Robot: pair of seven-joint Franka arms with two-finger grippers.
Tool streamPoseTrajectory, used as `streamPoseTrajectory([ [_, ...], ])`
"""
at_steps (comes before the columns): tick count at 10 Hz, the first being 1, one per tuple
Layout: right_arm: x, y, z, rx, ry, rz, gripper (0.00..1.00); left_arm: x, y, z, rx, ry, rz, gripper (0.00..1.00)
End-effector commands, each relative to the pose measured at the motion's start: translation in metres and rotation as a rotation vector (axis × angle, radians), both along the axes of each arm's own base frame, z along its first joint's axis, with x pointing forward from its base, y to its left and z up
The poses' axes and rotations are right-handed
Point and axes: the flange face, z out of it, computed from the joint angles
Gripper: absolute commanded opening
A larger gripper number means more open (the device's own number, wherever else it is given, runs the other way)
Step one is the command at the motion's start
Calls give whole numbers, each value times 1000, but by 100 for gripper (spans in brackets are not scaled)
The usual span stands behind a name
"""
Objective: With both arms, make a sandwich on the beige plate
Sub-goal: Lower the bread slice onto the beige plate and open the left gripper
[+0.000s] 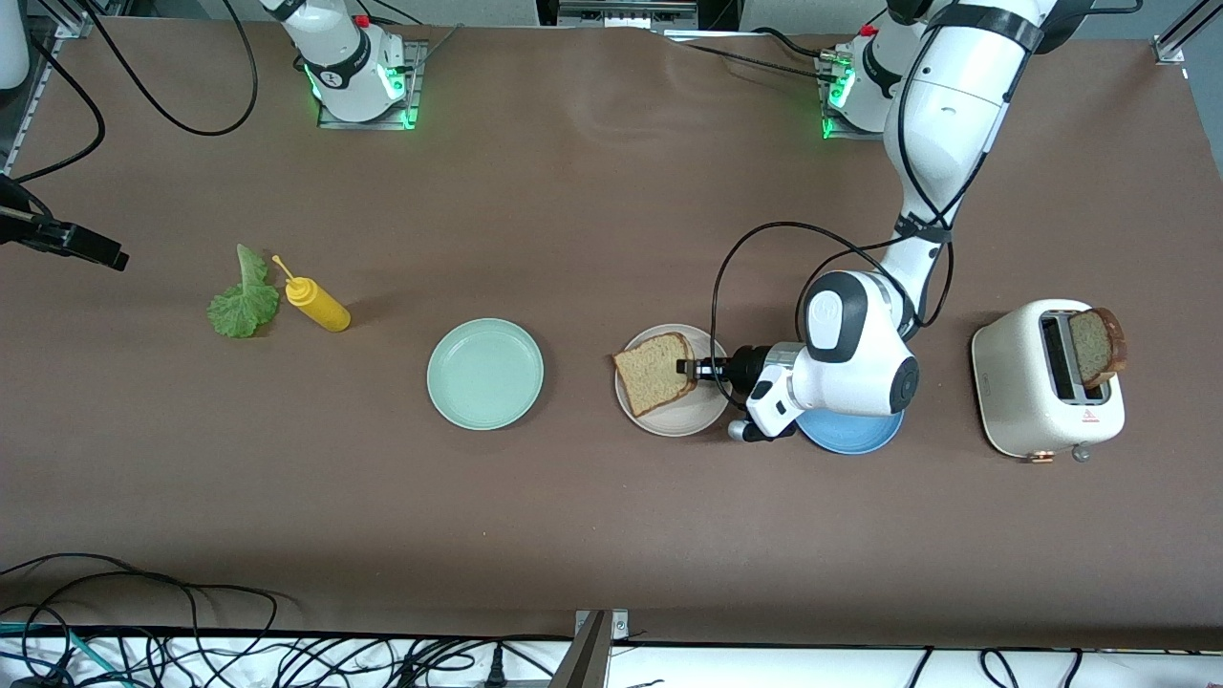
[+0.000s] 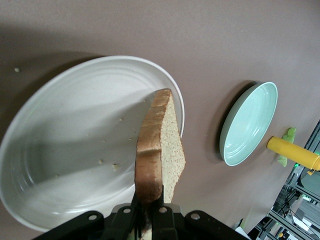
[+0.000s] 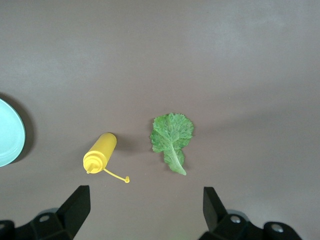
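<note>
The bread slice sticks out past the beige plate's rim (image 1: 620, 366) toward the mint plate. Next, my left gripper pulls the slice back over the beige plate's middle (image 1: 672, 380).
A brown bread slice (image 1: 654, 371) (image 2: 160, 145) is held almost flat over the beige plate (image 1: 683, 420) (image 2: 60, 150), reaching past the plate's rim toward the mint plate. My left gripper (image 1: 690, 367) (image 2: 148, 210) is shut on its crust. A second bread slice (image 1: 1097, 346) sticks up out of the toaster (image 1: 1046, 387). The lettuce leaf (image 1: 245, 298) (image 3: 171, 140) lies flat toward the right arm's end of the table. My right gripper (image 3: 145, 210) hangs open and empty high over the table, looking down on the lettuce. It shows at the left edge of the front view.
A yellow squeeze bottle (image 1: 318, 304) (image 3: 100, 152) lies beside the lettuce. A mint-green plate (image 1: 485, 373) (image 2: 250, 125) (image 3: 7, 132) sits between bottle and beige plate. A blue plate (image 1: 850, 435) lies under my left wrist. Cables run along the table's near edge.
</note>
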Motion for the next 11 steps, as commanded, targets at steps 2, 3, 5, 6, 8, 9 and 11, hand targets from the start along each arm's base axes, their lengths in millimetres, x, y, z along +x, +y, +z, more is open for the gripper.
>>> streamPoseTrajectory([
  [2,-2,-1,2,19,0,8,100,2,2,13,-7,0,-21,0],
  [3,-2,-2,2,21,0,6,100,6,10,19,-1,5,-15,0],
  [5,-2,-1,2,19,0,8,100,17,41,46,-6,51,-65,0],
  [6,-2,-1,3,20,-2,8,100,17,45,59,-13,56,-84,0],
  [8,-2,-2,3,20,-2,6,100,16,46,51,-13,64,-86,0],
  [9,-2,-2,2,21,0,6,100,14,41,43,-12,74,-86,0],
  [11,-2,-2,3,20,-2,6,100,17,38,38,3,43,-55,0],
])
